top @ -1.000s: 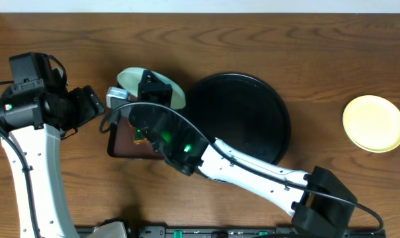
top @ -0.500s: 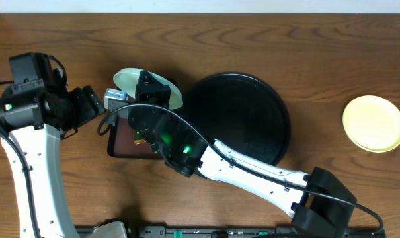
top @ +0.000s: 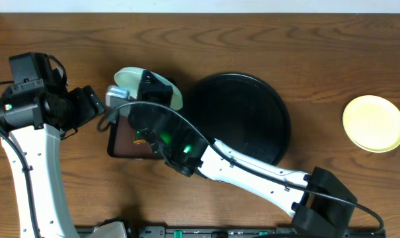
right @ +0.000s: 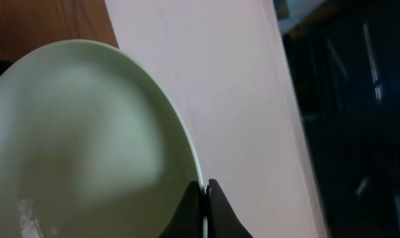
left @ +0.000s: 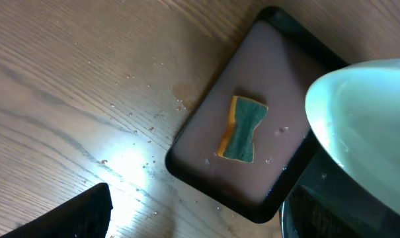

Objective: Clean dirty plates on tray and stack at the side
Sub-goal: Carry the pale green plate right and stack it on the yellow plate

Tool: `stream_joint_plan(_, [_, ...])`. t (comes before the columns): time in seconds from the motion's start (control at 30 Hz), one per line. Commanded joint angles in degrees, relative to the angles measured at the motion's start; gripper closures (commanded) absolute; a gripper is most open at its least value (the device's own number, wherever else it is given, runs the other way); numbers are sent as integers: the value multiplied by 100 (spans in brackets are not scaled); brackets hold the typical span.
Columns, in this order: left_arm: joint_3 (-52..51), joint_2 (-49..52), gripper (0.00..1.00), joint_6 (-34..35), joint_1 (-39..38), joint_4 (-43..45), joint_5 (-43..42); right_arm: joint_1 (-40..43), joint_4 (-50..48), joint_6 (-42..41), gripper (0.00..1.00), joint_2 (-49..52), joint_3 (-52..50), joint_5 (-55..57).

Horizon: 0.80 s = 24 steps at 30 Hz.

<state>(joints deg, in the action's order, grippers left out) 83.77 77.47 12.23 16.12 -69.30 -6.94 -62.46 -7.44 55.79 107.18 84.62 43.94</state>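
Observation:
The mint-blue plate's rim is in my right gripper's fingers and the top of the yellow plate is clear, so my right gripper should keep going to the yellow plate and let go there.
My right gripper is shut on the rim of a pale mint-blue plate and holds it tilted above the far end of the small brown tray. In the right wrist view the fingers pinch the plate's edge. My left gripper is open just left of that plate. In the left wrist view its fingers are spread wide, with the plate at the right. The large black round tray shows no plate on it. A pale yellow plate lies at the far right.
A dark-brown rectangular tray lies under the held plate, with a green and orange sponge on it. Water drops dot the wood beside it. My right arm crosses the table's front half.
The held plate has shifted slightly to the left and up. The left gripper has barely moved.

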Motion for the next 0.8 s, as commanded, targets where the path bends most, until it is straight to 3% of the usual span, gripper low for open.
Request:
stream_joint_plan(0.0, [52, -37, 13, 48, 26, -31, 50, 452, 719, -2553, 99, -85, 61, 688])
stream_joint_plan(0.07, [52, -37, 13, 48, 26, -31, 50, 831, 1360, -3624, 99, -87, 61, 686])
stream_joint_plan(0.23, [52, -37, 13, 48, 26, -31, 50, 1784, 2328, -5119, 99, -315, 61, 448])
stream_joint_plan(0.37, [52, -37, 13, 48, 26, -31, 50, 2881, 3239, -6314, 99, -634, 61, -1207])
stream_joint_plan(0.4, [52, -37, 13, 48, 26, -31, 50, 3637, 3687, -6885, 99, -765, 61, -2284])
stream_joint_plan(0.53, [52, -37, 13, 48, 26, -31, 50, 5560, 4485, -7589, 99, -925, 61, -4994])
stream_joint_plan(0.6, [52, -37, 13, 48, 26, -31, 50, 6277, 4756, -7711, 99, -925, 61, -5755])
stream_joint_plan(0.77, [52, -37, 13, 46, 26, -31, 50, 8225, 5888, -7665, 99, -914, 33, -6065])
